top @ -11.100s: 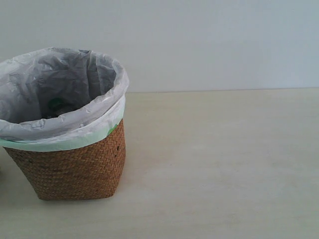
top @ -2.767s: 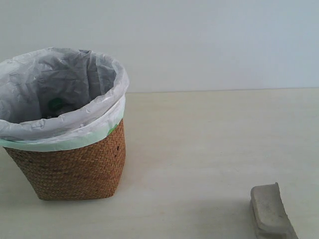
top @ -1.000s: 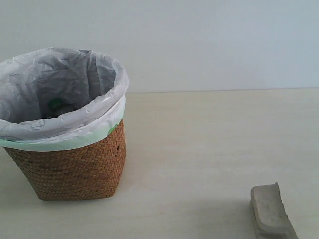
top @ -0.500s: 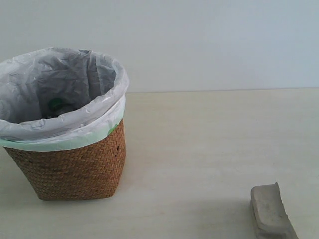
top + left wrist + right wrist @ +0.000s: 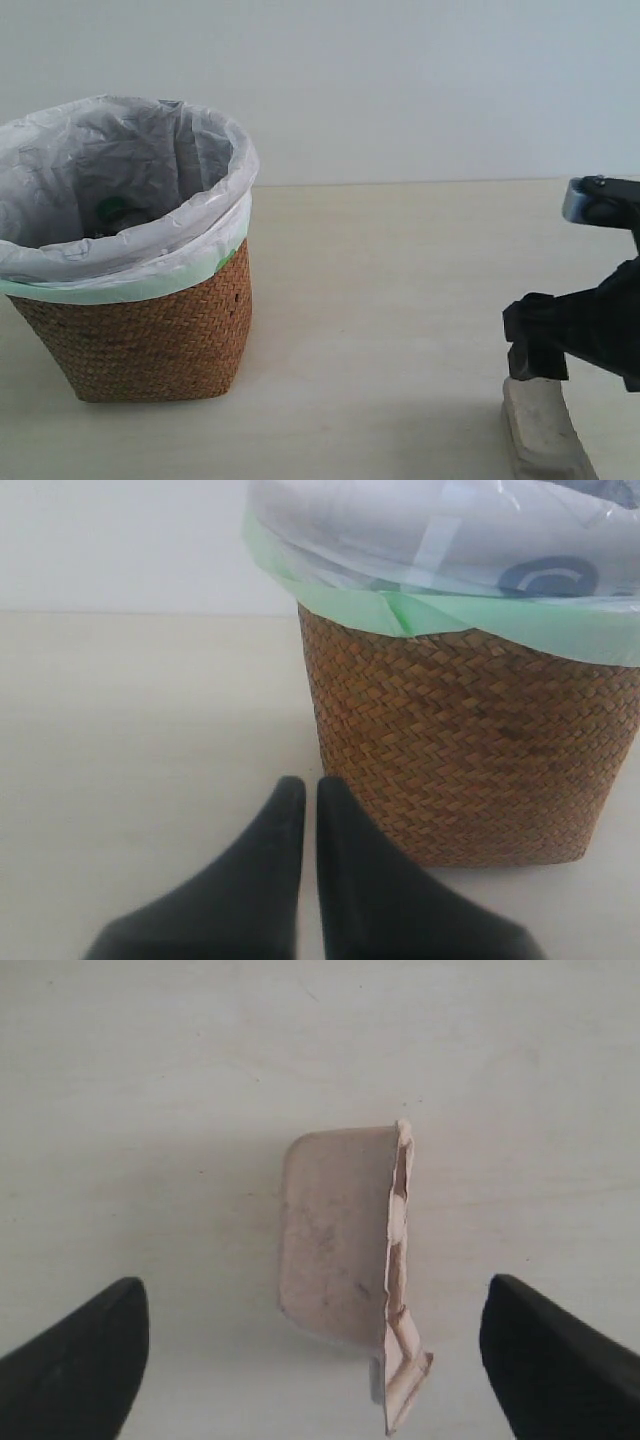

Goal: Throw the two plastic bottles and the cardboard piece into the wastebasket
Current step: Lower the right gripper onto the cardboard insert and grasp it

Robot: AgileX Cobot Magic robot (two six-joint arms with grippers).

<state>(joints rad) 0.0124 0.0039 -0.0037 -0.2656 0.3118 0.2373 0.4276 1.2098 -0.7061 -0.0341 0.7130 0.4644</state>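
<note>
The open fingers of my right gripper line up across the narrow width of the cardboard piece, so I keep lowering them until they flank its long sides, then close.
The wastebasket, brown wicker with a white bag over its rim, stands at the left. A green patch shows inside the bag; the plastic bottles are otherwise hidden. The beige cardboard piece lies on its side on the table at the front right. My right gripper hangs just above it, open. In the right wrist view the cardboard piece sits between the wide-apart fingers of the right gripper, touching neither. My left gripper is shut and empty, low beside the wastebasket.
The pale table top stretches from the basket to the cardboard piece, and a plain light wall rises behind it.
My right gripper has come into the exterior view from the right and now hangs open over the cardboard piece. The cardboard piece has appeared at the front right since the first picture; the wastebasket has not moved.
</note>
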